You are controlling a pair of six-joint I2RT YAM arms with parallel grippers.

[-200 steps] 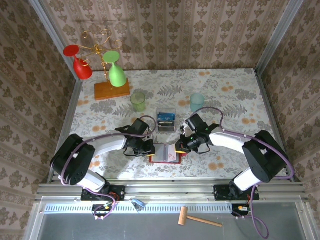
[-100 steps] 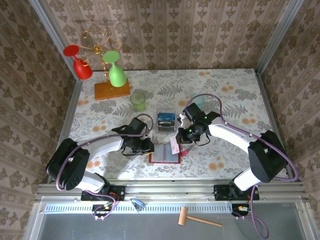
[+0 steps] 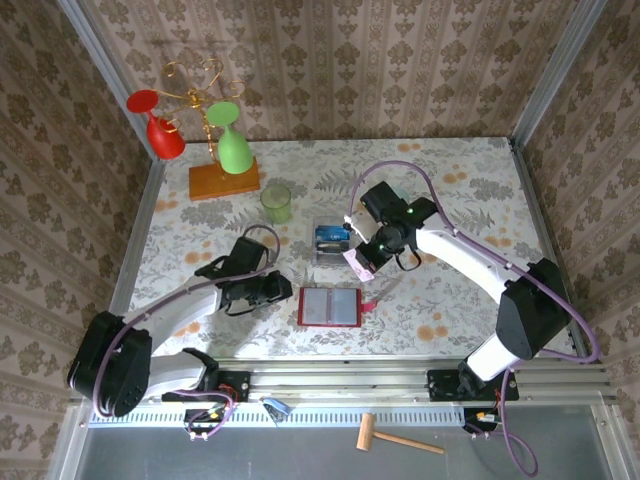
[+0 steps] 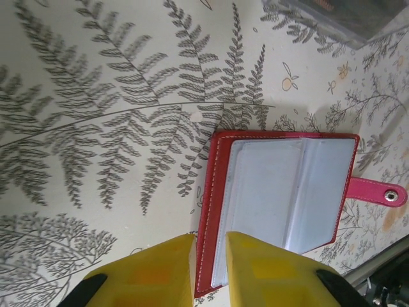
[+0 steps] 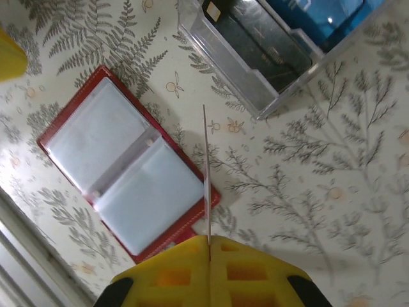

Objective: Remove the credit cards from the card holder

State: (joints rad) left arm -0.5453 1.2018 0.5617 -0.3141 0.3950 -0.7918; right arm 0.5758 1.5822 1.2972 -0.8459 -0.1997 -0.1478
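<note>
I keep going with my right gripper and release the card in the slot (image 3: 330, 221) behind the blue cards, as the light card's far end (image 5: 206, 121) is clear of my fingers.
The red card holder (image 3: 328, 307) lies open and flat on the table, its grey clear pockets up and its strap tab (image 4: 377, 190) out to the right. My right gripper (image 3: 358, 257) hovers between the holder and the clear box, shut on one light credit card (image 5: 206, 167), which I see edge-on in the right wrist view. My left gripper (image 3: 281, 290) sits just left of the holder, its jaws a narrow gap apart. The holder's red edge (image 4: 206, 256) shows through that gap. The holder (image 5: 128, 173) lies below the held card.
A clear plastic box (image 3: 332, 243) just behind the holder holds blue and dark cards (image 5: 300, 16). A green cup (image 3: 276, 203) and a wooden stand with red and green glasses (image 3: 215, 150) stand at the back left. Bare floral tabletop lies to the right.
My right gripper lifted the card away from the holder and moved back towards the clear box. My left gripper opened slightly and drew off to the left of the holder.
</note>
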